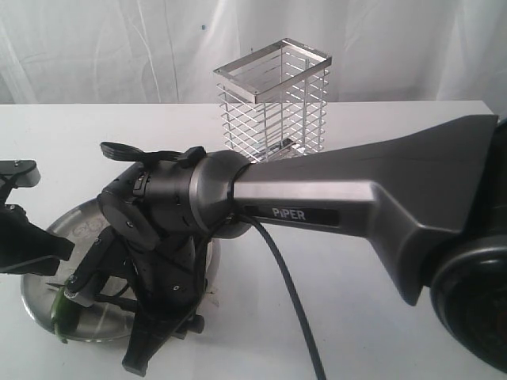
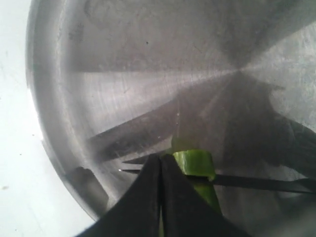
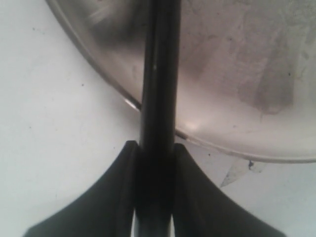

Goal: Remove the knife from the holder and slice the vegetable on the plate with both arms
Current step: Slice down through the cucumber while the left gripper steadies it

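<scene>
My left gripper is closed on nothing near the vegetable and the knife's blade [image 2: 229, 180]. It should back away, open and straddle the vegetable [image 1: 66, 319] near its stem for the cut.
The steel plate [image 1: 99, 323] lies at the front left. On it is the green vegetable [image 1: 59, 313], a small cucumber. In the left wrist view my left gripper [image 2: 160, 157] is shut, its tips down beside the vegetable [image 2: 195, 163], which runs under one finger. The knife's thin dark blade [image 2: 256, 182] crosses the vegetable. My right gripper [image 3: 154, 145] is shut on the knife's black handle [image 3: 158, 74], which reaches out over the plate's rim [image 3: 123, 101]. The right arm [image 1: 333, 206] stretches across from the right and hides much of the plate. The holder [image 1: 273, 99] stands at the back.
The white table ends at a draped white backdrop behind the holder. A black cable [image 1: 289, 293] hangs from the right arm toward the front edge. The left arm's black wrist [image 1: 28, 237] sits at the far left, over the plate's edge.
</scene>
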`<state>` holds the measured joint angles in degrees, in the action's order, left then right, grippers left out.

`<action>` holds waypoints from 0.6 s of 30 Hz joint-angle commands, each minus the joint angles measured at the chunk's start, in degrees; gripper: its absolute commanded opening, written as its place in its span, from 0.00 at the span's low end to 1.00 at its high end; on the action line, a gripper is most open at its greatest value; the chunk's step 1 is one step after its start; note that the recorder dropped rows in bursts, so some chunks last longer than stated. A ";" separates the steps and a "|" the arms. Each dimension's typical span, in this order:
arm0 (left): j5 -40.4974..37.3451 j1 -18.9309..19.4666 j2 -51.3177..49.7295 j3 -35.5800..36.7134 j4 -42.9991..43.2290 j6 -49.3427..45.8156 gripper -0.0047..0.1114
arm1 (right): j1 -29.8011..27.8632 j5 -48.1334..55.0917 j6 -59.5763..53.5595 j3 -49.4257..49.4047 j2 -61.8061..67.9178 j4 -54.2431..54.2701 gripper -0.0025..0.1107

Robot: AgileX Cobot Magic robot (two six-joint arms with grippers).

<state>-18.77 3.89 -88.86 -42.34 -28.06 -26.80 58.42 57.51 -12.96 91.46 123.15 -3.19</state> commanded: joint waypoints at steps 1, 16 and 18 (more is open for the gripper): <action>0.79 0.00 -2.35 0.34 -0.90 -0.17 0.05 | -0.17 0.24 -0.40 0.44 -0.68 -0.03 0.02; -4.93 0.00 -4.00 -4.39 -1.91 -0.33 0.05 | -0.17 3.18 -0.40 0.44 -0.68 -0.45 0.02; -8.01 0.00 -1.57 -5.68 -1.91 -0.33 0.05 | -0.17 5.17 -0.40 0.44 -0.68 -1.83 0.02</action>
<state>-22.08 4.01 -93.62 -46.23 -29.54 -27.57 58.38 59.84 -12.96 91.46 123.15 -3.51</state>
